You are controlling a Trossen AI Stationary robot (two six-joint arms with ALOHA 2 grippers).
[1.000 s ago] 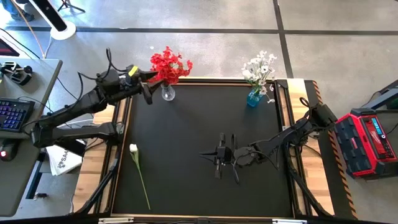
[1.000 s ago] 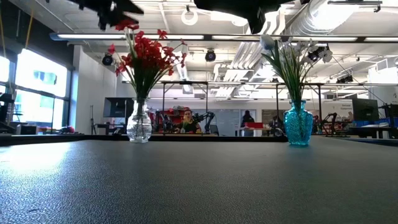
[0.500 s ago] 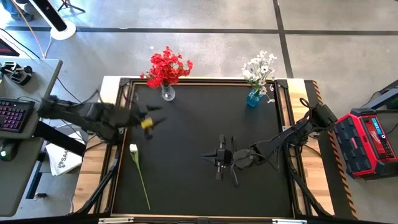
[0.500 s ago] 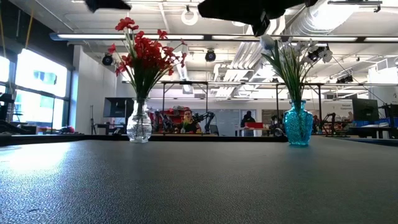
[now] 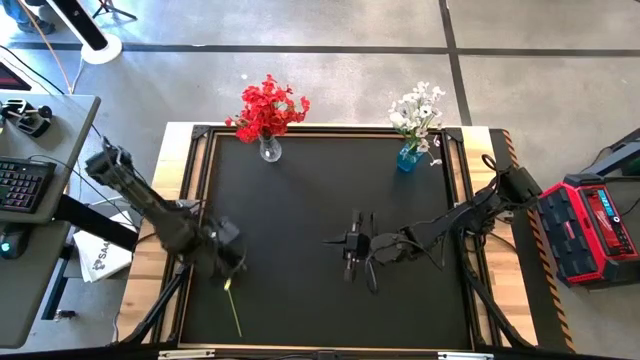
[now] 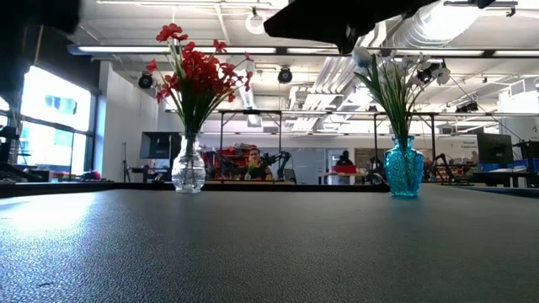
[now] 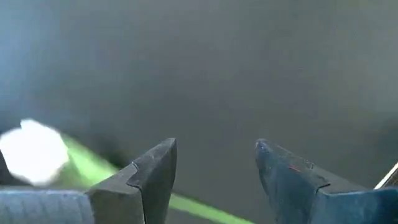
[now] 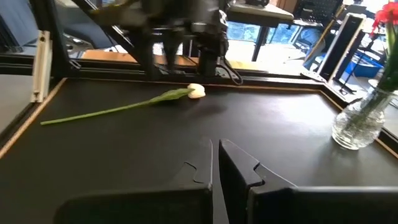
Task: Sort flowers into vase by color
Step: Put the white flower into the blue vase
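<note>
My left gripper should keep going down, as the white flower's green stem [image 5: 235, 311] lies free under my open fingers, and close just below the leaves [image 5: 230, 290].
A single white flower [image 8: 196, 91] lies flat on the black mat near the left edge. Its green stem [image 5: 234, 310] runs toward the near edge. My left gripper [image 7: 214, 162] hangs open just above it, pointing down; the white bud [image 7: 34, 152] shows beside one finger. In the high view the gripper [image 5: 225, 262] hides the bud. Red flowers [image 5: 268, 108] stand in a clear vase [image 5: 270, 150] at the far left. White flowers [image 5: 418, 110] stand in a blue vase [image 5: 407, 157] at the far right. My right gripper [image 5: 350, 245] waits shut over mid-table.
A wooden frame [image 5: 195, 180] borders the mat. A red case [image 5: 590, 225] sits beyond the right edge, and a desk with a keyboard [image 5: 25, 185] beyond the left. The bare mat [image 5: 300, 200] between the vases and my arms gives free room.
My left gripper has swung from the red flowers' vase at the far left toward the near edge and down, tipping over to point at the mat. It now hangs over the lying white flower, which has stayed in place.
</note>
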